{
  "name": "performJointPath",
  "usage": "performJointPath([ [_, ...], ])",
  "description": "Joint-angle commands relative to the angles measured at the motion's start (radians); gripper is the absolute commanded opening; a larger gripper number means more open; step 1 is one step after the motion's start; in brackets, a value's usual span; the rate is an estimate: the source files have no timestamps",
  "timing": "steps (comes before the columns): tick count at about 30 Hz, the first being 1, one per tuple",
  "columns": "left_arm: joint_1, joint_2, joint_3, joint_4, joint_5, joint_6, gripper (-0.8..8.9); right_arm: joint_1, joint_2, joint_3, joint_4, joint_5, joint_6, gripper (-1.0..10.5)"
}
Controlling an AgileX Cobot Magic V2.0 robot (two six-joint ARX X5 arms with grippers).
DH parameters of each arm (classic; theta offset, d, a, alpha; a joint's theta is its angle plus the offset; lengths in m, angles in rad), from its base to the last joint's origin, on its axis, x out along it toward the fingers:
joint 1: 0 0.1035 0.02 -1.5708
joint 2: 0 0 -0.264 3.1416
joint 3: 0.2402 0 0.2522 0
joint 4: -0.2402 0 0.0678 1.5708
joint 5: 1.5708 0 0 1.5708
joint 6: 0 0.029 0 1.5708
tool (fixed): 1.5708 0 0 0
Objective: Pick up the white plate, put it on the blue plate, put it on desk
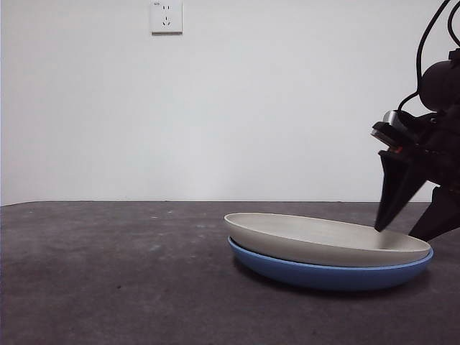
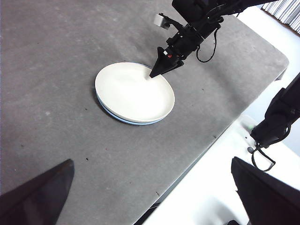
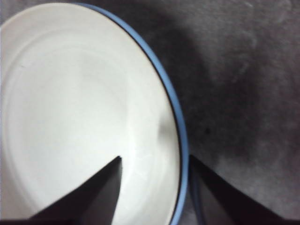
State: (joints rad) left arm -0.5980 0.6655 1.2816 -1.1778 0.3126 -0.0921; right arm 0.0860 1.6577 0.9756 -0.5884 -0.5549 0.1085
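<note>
The robot's right gripper has the two rims [image 3: 182, 165] close together between its fingers, so the blue plate [image 1: 330, 277] will come up with the white plate when the robot lifts.
The white plate [image 1: 327, 241] lies in the blue plate [image 1: 323, 274] on the desk [image 1: 108, 273], its left rim sitting a little higher than its right. My right gripper [image 1: 395, 233] is open at the stack's right edge. Its one jaw reaches over the inside of the white plate [image 3: 70, 103] and the other stands outside the blue plate's rim [image 3: 180, 126]; the right gripper [image 3: 154, 157] grips nothing. From high above, the left wrist view shows both plates [image 2: 133, 91] with the right gripper [image 2: 157, 72] at their rim. My left gripper [image 2: 151, 161] hangs open and empty, far from them.
The desk's edge [image 2: 220, 131] runs well clear of the plates, to their lower right in the left wrist view, with white floor beyond. A black arm part [image 2: 276, 122] stands off that edge. A wall socket [image 1: 166, 17] sits on the white back wall.
</note>
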Motion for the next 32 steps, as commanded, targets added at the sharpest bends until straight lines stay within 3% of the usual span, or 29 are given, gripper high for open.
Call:
performJointPath([
  [1, -0.005, 0.003, 0.013, 0.012, -0.002, -0.003, 5.35, 0.001, 0.028, 0.017, -0.01, 0.011, -0.011, 1.5],
  [5, -0.005, 0.003, 0.013, 0.011, -0.002, -0.003, 5.35, 0.002, 0.042, 0.016, -0.018, 0.013, -0.011, 1.5],
  [10, -0.005, 0.003, 0.013, 0.011, -0.002, -0.003, 5.35, 0.002, 0.042, 0.016, -0.021, 0.032, -0.011, 0.1],
  [15, -0.005, 0.003, 0.013, 0.011, -0.002, -0.003, 5.35, 0.002, 0.042, 0.016, -0.04, 0.113, -0.011, 0.1],
  [26, -0.005, 0.003, 0.013, 0.011, -0.002, -0.003, 5.35, 0.005, 0.04, 0.119, -0.127, 0.11, -0.007, 0.1],
  [32, -0.005, 0.003, 0.013, 0.011, -0.002, 0.002, 5.35, 0.066, 0.04, 0.248, -0.202, 0.098, 0.031, 0.1],
])
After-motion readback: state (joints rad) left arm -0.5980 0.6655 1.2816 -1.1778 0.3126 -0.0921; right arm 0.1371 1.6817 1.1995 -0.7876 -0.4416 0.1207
